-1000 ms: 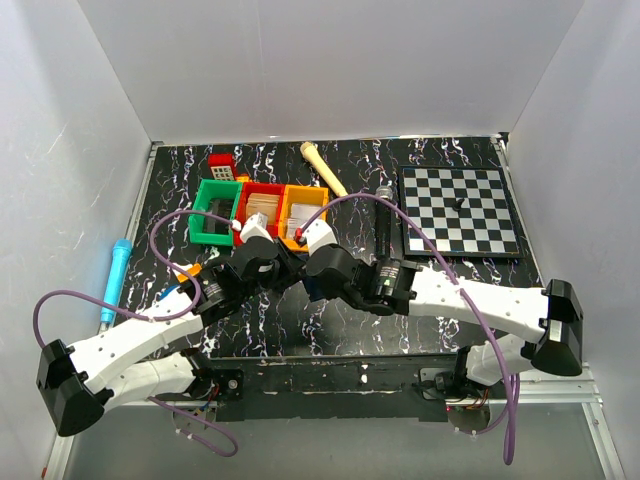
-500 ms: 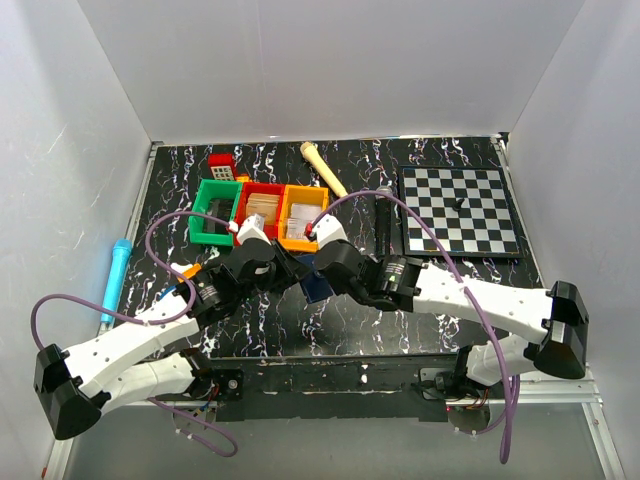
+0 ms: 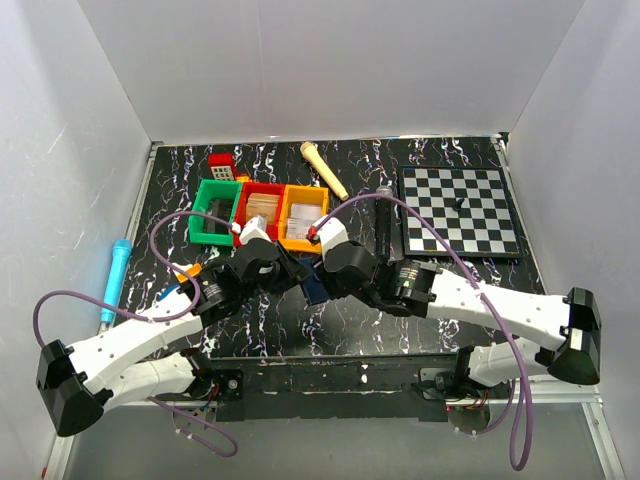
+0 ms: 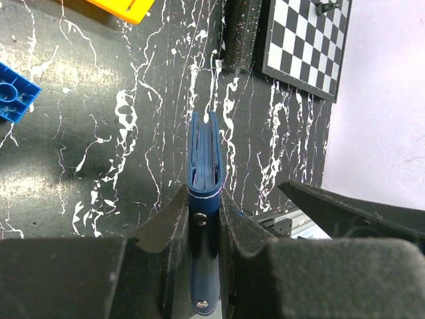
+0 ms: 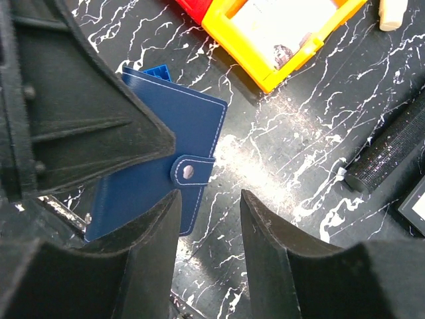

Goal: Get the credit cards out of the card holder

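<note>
The snapped tab (image 5: pixel 194 169) keeps the card holder closed and is beyond the right gripper's fingers, so the right gripper should pinch the tab (image 5: pixel 178 173) and pull it open.
The card holder (image 4: pixel 204 159) is a navy-blue folding wallet, seen edge-on in the left wrist view. My left gripper (image 4: pixel 204 201) is shut on the end opposite its snap tab and holds it above the black marbled table. In the right wrist view its flat side (image 5: pixel 166 133) shows, with the tab (image 5: pixel 192 171) snapped shut. My right gripper (image 5: pixel 209 206) is open just below and right of that tab, with nothing between its fingers. From above, both grippers meet over the wallet (image 3: pixel 313 288) at the table's middle. The credit cards are hidden inside.
Green (image 3: pixel 215 212), red (image 3: pixel 262 210) and orange (image 3: pixel 303 212) bins stand behind the grippers. A chessboard (image 3: pixel 460 210) lies at back right with a black cylinder (image 3: pixel 384 225) beside it. A cream stick (image 3: pixel 322 168), a light blue pen (image 3: pixel 115 280) and a blue toy block (image 4: pixel 13 100) lie around.
My right gripper has opened from shut and its arm has shifted back a little from the wallet. The left gripper keeps its hold and has barely moved.
</note>
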Controlling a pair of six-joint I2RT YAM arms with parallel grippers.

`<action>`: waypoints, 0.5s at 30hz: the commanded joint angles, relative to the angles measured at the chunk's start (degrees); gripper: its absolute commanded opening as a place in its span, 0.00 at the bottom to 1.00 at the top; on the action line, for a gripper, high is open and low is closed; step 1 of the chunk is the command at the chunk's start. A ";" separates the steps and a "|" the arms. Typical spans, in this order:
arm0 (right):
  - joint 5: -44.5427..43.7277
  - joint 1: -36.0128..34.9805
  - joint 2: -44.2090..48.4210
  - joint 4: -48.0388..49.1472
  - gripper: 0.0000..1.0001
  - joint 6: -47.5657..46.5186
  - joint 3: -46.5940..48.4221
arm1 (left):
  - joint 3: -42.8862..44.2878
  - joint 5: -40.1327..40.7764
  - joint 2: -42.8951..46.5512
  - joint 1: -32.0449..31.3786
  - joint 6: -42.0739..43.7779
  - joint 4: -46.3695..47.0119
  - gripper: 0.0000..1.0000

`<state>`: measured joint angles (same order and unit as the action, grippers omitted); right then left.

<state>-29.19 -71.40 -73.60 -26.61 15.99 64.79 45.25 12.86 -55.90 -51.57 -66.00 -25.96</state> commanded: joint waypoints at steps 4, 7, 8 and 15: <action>0.27 -1.03 -2.33 1.83 0.49 -1.40 2.53 | 3.35 -1.52 -1.40 -0.37 -0.45 0.12 0.00; 0.19 -1.11 -3.39 1.39 0.49 -1.22 3.32 | 3.61 -2.14 -1.49 -0.28 -0.54 0.55 0.00; 0.01 -1.11 -3.82 1.21 0.49 -1.14 3.58 | 3.53 -2.23 -1.49 -0.37 -0.54 0.73 0.00; -1.30 -1.20 -5.06 0.42 0.49 -1.05 4.72 | 3.70 -3.28 -1.76 -0.37 -0.54 1.52 0.00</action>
<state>-29.06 -72.12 -77.73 -26.98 15.00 66.19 46.54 11.11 -57.80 -51.59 -66.08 -26.57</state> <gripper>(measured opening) 0.490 0.142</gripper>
